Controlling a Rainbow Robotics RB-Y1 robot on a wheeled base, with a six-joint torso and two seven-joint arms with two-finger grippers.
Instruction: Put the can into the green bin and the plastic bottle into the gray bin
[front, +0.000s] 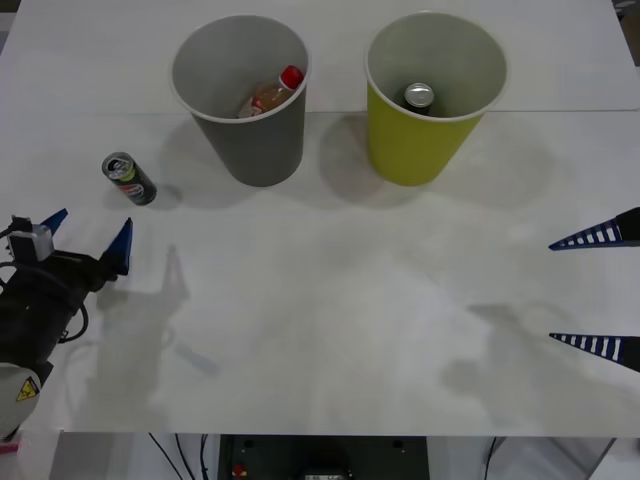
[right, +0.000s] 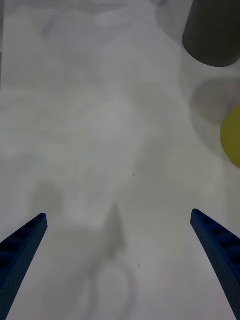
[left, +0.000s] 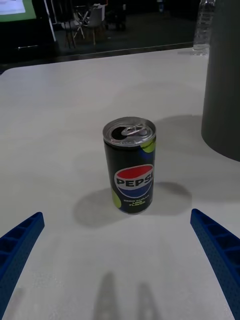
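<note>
I should expect another can hidden behind the green bin's near side (front: 415, 148) when I carry the can over, because a silver can top (front: 419, 95) shows just above it.
The can (front: 129, 178) (left: 131, 166), dark with a red-white-blue logo and silver top, stands upright on the white table at the far left. My left gripper (front: 88, 238) (left: 120, 260) is open just short of it, nothing between its fingers. The plastic bottle (front: 272, 93) with its red cap lies inside the gray bin (front: 245, 140) (left: 224, 75) (right: 212, 32). To the right stands the green bin (front: 415, 140) (right: 232, 135). My right gripper (front: 600, 290) (right: 117, 250) hangs open over bare table at the right edge.
A second silver-topped can (front: 420, 96) sits inside the green bin. The white table (front: 330, 300) stretches wide in front of both bins. Chairs and dark room clutter (left: 85, 20) lie beyond the table's far edge.
</note>
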